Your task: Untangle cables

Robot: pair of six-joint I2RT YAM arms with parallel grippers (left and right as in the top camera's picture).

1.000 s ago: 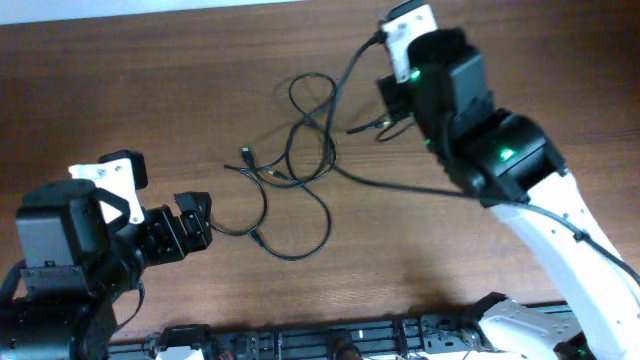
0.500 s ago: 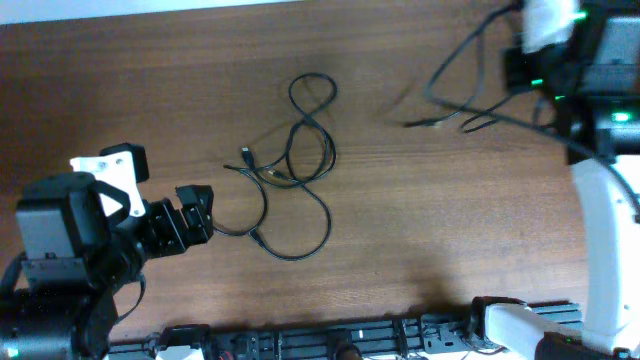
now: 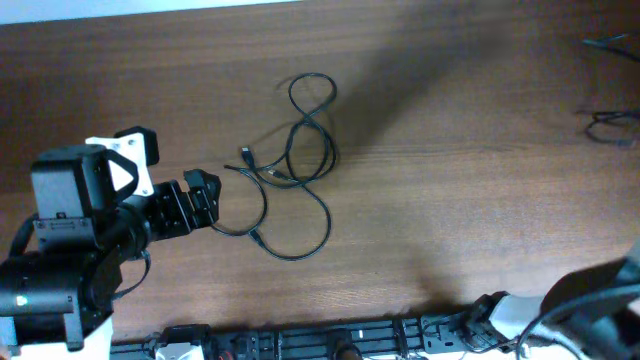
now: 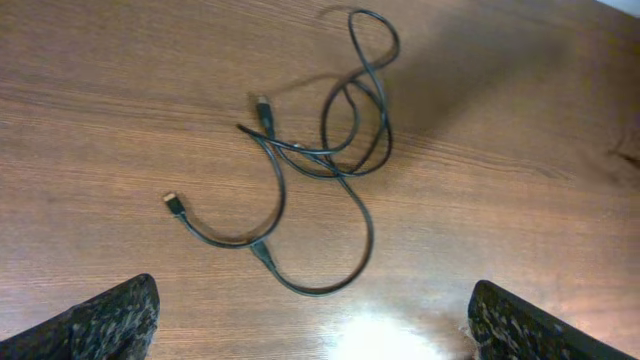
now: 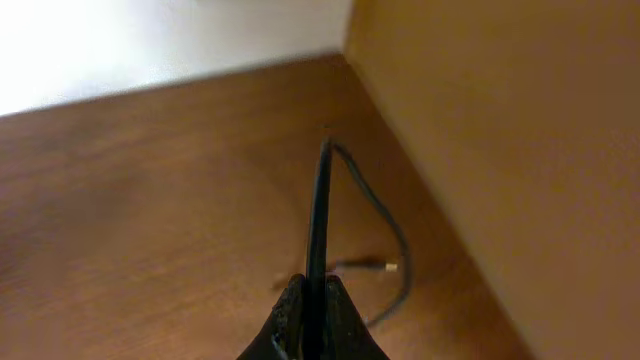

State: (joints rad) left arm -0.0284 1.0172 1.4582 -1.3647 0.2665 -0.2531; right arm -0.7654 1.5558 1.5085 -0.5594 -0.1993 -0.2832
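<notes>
The separate black cable (image 3: 610,117) is clear of the looped cables, so my right gripper should keep going over the open wood (image 5: 368,135) beside the tan wall and let go of the cable there.
Thin black cables (image 3: 300,150) lie looped together mid-table, shown closer in the left wrist view as cables (image 4: 335,150) with a small plug (image 4: 175,205) at the left. My left gripper (image 3: 203,200) sits just left of the loops, open and holding nothing; in its own view the left gripper (image 4: 315,335) has both fingers (image 4: 100,320) far apart. My right gripper (image 5: 318,300) is shut on one separate black cable (image 5: 320,200), whose end curls down to a plug (image 5: 385,265). Part of that cable (image 3: 610,125) shows at the overhead's right edge; the gripper itself is outside that view.
The brown wooden table (image 3: 450,220) ends at a pale wall along the top. The right arm's white link (image 3: 600,295) crosses the bottom right corner. A tan wall (image 5: 520,130) rises close beside the held cable. A dark rail (image 3: 330,340) runs along the front edge.
The right arm has swung right, mostly out of the overhead view, carrying one cable that was already free of the tangle. The left gripper has edged slightly toward the loops, still open.
</notes>
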